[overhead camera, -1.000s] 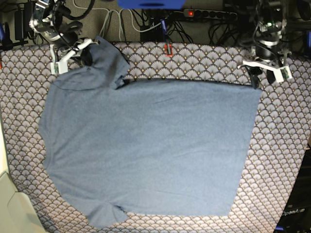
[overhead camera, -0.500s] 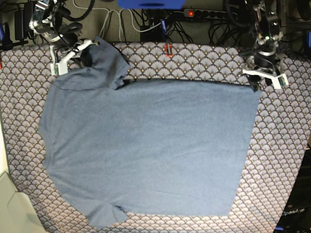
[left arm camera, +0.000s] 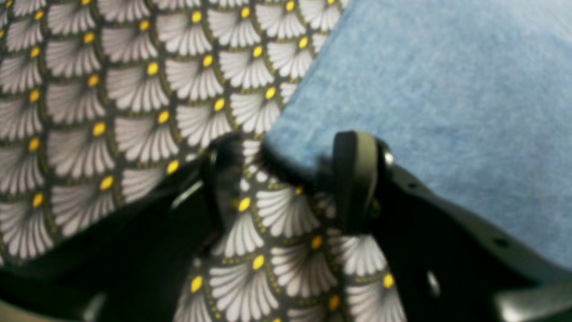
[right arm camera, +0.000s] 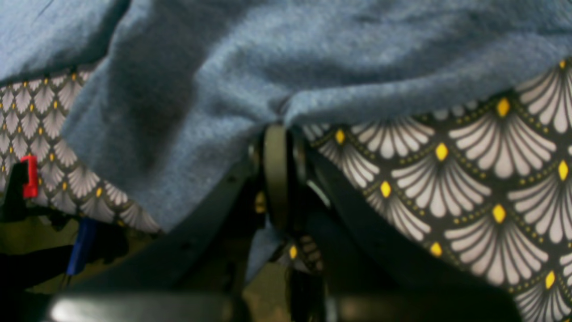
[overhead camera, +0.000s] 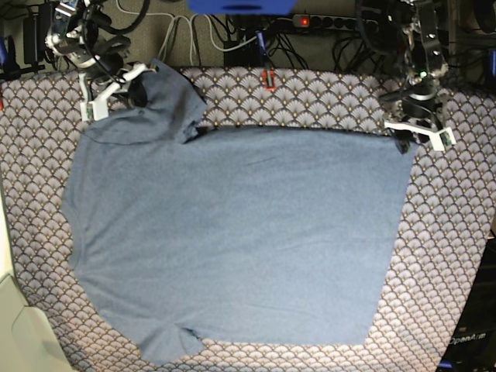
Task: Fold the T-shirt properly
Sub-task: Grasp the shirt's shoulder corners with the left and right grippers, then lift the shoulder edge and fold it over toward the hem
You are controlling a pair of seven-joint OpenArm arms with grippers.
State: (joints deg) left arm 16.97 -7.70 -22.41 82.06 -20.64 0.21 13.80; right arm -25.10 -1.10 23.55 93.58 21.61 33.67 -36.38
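Note:
My left gripper should use its open fingers, where the T-shirt's near corner (left arm camera: 284, 144) lies loose, to pinch that corner (left arm camera: 305, 153) before both grippers fold the T-shirt's near edge over.
The slate blue-grey T-shirt (overhead camera: 232, 232) lies spread flat, plain side up, on the fan-patterned tablecloth (overhead camera: 449, 248). My right gripper (overhead camera: 128, 87) at the near right is shut on the shirt's upper sleeve. The right wrist view shows the fingertips (right arm camera: 277, 134) pinching bunched fabric (right arm camera: 223, 67) that is lifted a little off the cloth. My left gripper (overhead camera: 404, 139) is at the shirt's near left corner. In the left wrist view it (left arm camera: 288, 179) is open, low over the cloth, and the shirt's corner (left arm camera: 286, 138) lies just at its fingertips.
A power strip and tangled cables (overhead camera: 325, 23) run past the table's near edge. A red clip (overhead camera: 269, 79) sits on that edge and also shows in the right wrist view (right arm camera: 29, 176). A beige object (overhead camera: 19, 333) stands at the far right corner.
My left gripper has come down and slightly rightward onto the shirt's near left corner. The right gripper has stayed in place, holding the sleeve.

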